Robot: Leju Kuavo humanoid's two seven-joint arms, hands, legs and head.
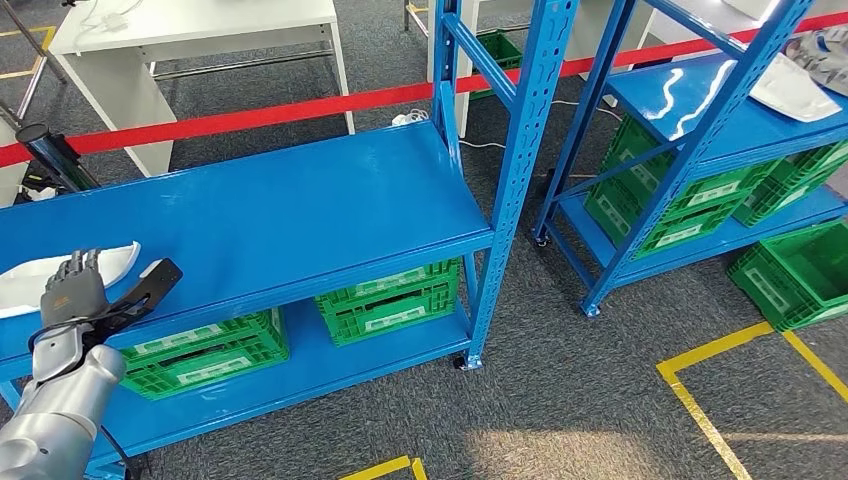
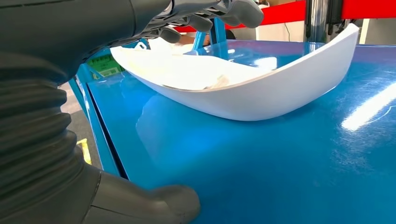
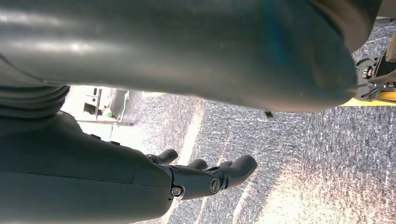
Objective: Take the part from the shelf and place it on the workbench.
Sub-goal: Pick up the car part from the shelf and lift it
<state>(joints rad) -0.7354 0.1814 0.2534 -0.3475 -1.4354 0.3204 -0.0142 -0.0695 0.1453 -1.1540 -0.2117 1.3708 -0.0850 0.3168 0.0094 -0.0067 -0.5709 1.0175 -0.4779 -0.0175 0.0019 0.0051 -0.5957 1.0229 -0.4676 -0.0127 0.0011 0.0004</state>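
The white curved shell will tilt steeply when the robot lifts it, because the rounded bottom side sits on the shelf and one end curves up.
The part is a white curved shell lying at the left end of the blue shelf's top board. My left hand is at its near edge, fingers spread over the shell and thumb held low beneath them. In the left wrist view the fingers hover above the shell's rim while the thumb lies low by the shelf board; nothing is gripped. My right hand hangs over the grey carpet, its fingers loosely extended and holding nothing.
Green crates sit on the lower board under the shelf. A second blue shelf at the right carries another white part and more green crates. Red barrier tape and a white table lie behind; yellow tape marks the floor.
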